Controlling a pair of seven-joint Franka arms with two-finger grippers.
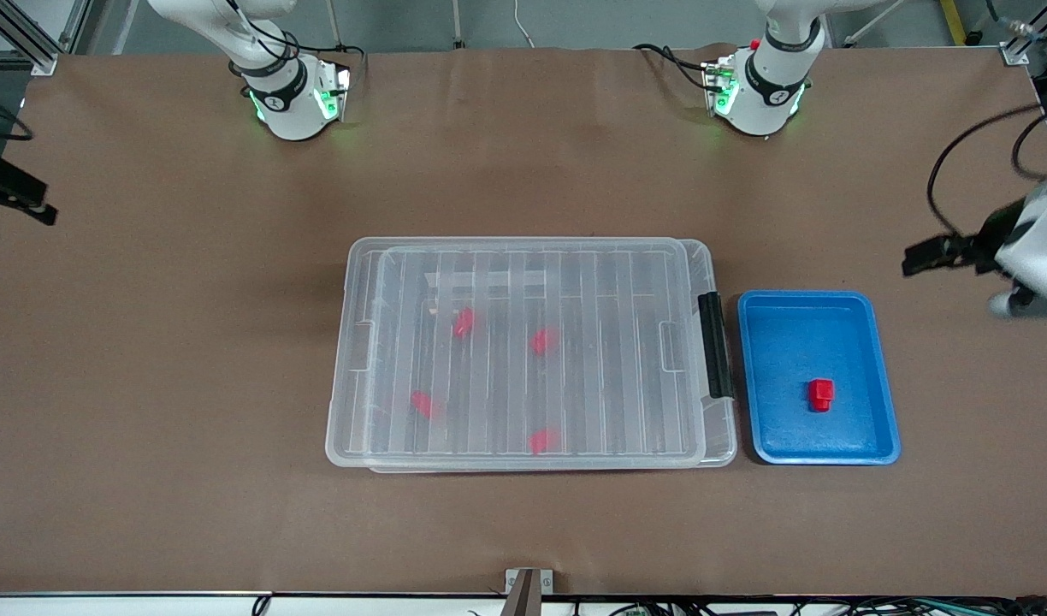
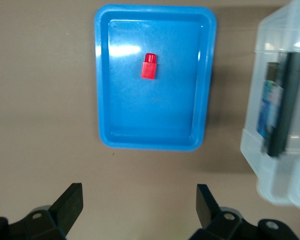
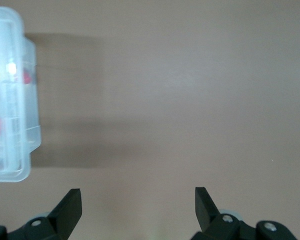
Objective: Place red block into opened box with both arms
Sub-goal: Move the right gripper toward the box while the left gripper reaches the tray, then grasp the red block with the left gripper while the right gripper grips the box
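Note:
I expect the lid to slide flat along the box when my right gripper pulls it, because the lid's edge (image 1: pixel 697 354) is set back from the black latch.
A small red block (image 1: pixel 821 394) (image 2: pixel 149 66) lies alone in a blue tray (image 1: pixel 883 376) (image 2: pixel 102 75) toward the left arm's end of the table. The clear box (image 1: pixel 523 250) (image 3: pixel 10 100) sits mid-table with its ribbed lid (image 1: pixel 609 385) lying on it and its black latch (image 1: pixel 715 345) (image 2: pixel 282 110) at the end beside the tray. Several red pieces (image 1: pixel 464 322) show blurred through the lid. My left gripper (image 1: pixel 925 257) (image 2: pixel 140 192) hangs open over bare table beside the tray. Off the box's unlatched end, my right gripper (image 1: pixel 36 205) (image 3: pixel 138 195) hangs open over bare table.
Brown table cover (image 1: pixel 523 530) runs wide around the box and tray. Both arm bases (image 1: pixel 297 103) (image 1: pixel 759 94) stand along the edge farthest from the front camera. A loose black cable (image 1: pixel 960 162) loops by the left arm's wrist.

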